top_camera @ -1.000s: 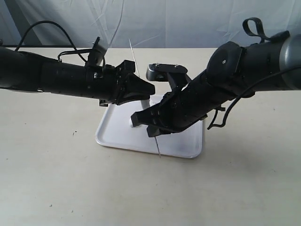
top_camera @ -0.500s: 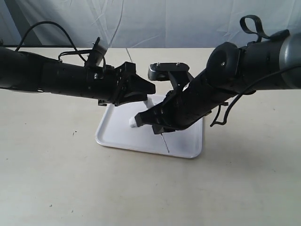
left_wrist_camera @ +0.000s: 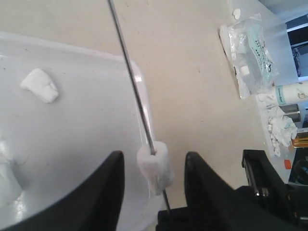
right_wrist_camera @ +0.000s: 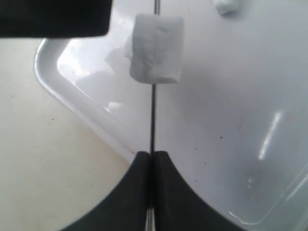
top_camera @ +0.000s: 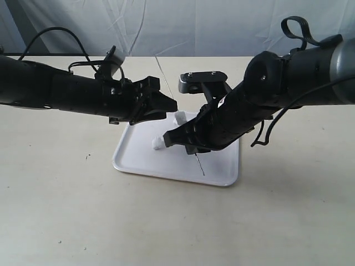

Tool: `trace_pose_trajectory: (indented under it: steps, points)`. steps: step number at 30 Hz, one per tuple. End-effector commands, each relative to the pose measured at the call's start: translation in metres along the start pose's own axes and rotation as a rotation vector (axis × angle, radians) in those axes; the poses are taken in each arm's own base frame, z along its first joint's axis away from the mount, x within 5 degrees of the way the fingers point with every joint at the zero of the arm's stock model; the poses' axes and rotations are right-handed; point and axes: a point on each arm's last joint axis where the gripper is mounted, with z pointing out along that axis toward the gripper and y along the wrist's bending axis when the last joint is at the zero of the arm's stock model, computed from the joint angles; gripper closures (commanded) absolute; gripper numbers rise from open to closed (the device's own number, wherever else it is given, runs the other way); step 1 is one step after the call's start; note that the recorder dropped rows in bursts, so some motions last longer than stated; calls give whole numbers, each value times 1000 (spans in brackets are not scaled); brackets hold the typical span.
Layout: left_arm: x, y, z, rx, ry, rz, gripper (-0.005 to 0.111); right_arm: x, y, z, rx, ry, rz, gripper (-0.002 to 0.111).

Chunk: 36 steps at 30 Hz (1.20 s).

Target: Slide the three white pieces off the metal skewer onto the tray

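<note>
I should clamp the threaded white piece with my left gripper while my right gripper pulls the skewer back, because a long part of the skewer runs past the white piece.
The metal skewer slants over the white tray. My right gripper is shut on the skewer near its lower end, above the tray. One white piece is still threaded on the skewer, and it shows as well in the exterior view and the right wrist view. My left gripper is open, one finger on each side of that piece without touching it. Two other white pieces lie on the tray, one in full view and one cut off at the frame's edge.
Both arms meet over the tray's far half. A white piece rests on the tray just left of the right arm's fingertips. Beyond the tray, a plastic bag and crumpled tissue lie on the beige table.
My left gripper has opened and drawn back slightly to the left, uncovering the threaded piece. The right arm shifted, and the skewer's lower tip swung to the right.
</note>
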Motion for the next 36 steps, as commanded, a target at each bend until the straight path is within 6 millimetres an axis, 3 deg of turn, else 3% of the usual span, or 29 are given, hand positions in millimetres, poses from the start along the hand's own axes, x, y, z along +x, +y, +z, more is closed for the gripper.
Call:
trace_pose_trajectory:
  steps: [1, 36]
  points:
    - [1, 0, 1, -2, 3, 9, 67, -4, 0, -1, -6, -28, 26, 109]
    - [1, -6, 1, 56, 11, -78, 72, -13, 11, -3, -117, -110, 55, 109]
